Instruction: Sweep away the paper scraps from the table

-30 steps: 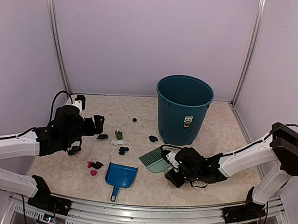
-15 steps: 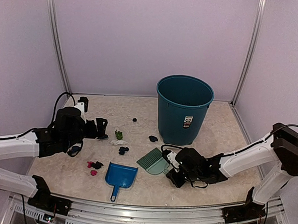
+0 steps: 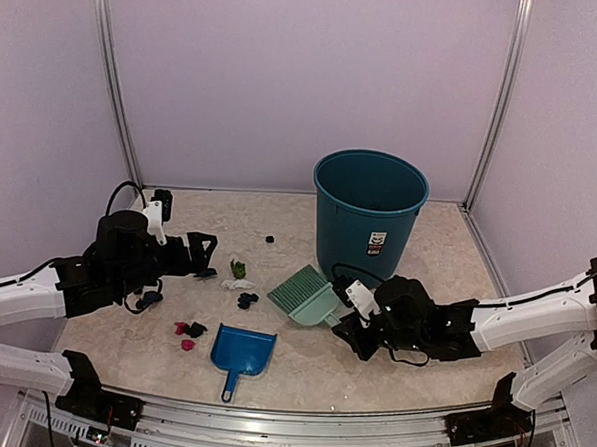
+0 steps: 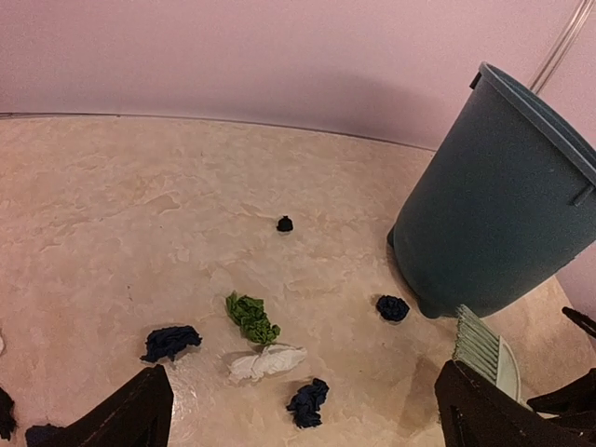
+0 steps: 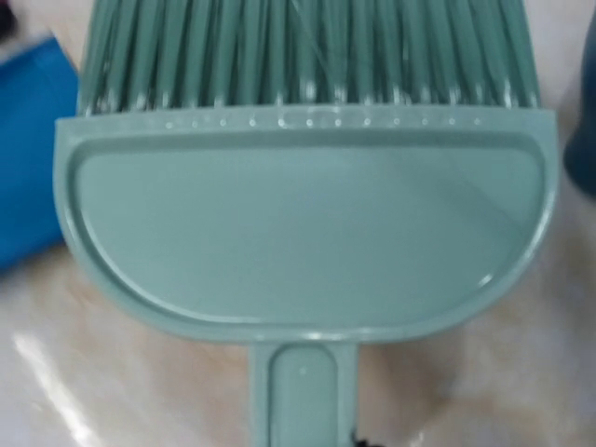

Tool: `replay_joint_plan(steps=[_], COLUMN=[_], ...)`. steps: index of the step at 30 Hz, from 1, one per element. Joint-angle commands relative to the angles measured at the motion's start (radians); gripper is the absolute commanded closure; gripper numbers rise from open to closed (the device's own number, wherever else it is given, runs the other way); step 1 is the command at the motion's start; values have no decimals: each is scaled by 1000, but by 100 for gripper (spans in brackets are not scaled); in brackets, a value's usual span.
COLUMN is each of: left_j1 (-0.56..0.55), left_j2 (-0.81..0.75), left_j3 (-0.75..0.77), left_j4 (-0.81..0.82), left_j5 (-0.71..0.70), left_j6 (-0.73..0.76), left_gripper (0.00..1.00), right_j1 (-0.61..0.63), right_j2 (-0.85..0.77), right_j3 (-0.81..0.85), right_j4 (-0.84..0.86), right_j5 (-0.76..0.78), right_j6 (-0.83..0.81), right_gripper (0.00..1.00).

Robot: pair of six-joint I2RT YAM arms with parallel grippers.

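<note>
The bristles [image 3: 297,288] point toward the open fingers and the way is clear, so my left gripper keeps going toward the brush head [image 3: 314,306] and closes across its edge.
Several small paper scraps lie on the beige table [image 3: 438,241]: a black one [image 3: 269,239], a green one [image 3: 238,269], a white one [image 3: 237,283], a navy one [image 3: 246,300], and pink [image 3: 181,329] and dark bits left of the dustpan. In the left wrist view the green [image 4: 251,318], white [image 4: 266,361] and navy [image 4: 308,402] scraps lie just ahead. My left gripper [image 3: 203,255] is open and empty over the left scraps. My right gripper [image 3: 342,310] is shut on the handle of the pale green hand brush [image 3: 305,294], bristles pointing far-left; the brush also fills the right wrist view [image 5: 307,233].
A teal bin [image 3: 369,217] stands behind the brush and shows at the right of the left wrist view [image 4: 503,196]. A blue dustpan [image 3: 242,351] lies in front of the scraps, handle toward the near rail. Lilac walls enclose the table.
My right arm has lifted the brush off the table, almost straight up; it now covers the dark scrap near the bin. My left gripper has shifted slightly.
</note>
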Motion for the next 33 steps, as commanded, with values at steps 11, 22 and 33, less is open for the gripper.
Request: replay_joint_plan(steps=[11,22,33], left_j1=[-8,-6,-5], left_j2=[-55,-45,62], left_j3=[38,48,67], left_j4=[-73,12,102], left_j5=[265,589,699], left_j6=[-107,-178,-239], left_gripper=[6,5,7], right_j1=[9,10,9], right_j2=[-121,-64,17], right_j3=[-57,-16,49], right_j4=[241,399,472], right_j5=[12,32,26], right_j6=[-92,-183,-236], right_gripper=[100,100,100])
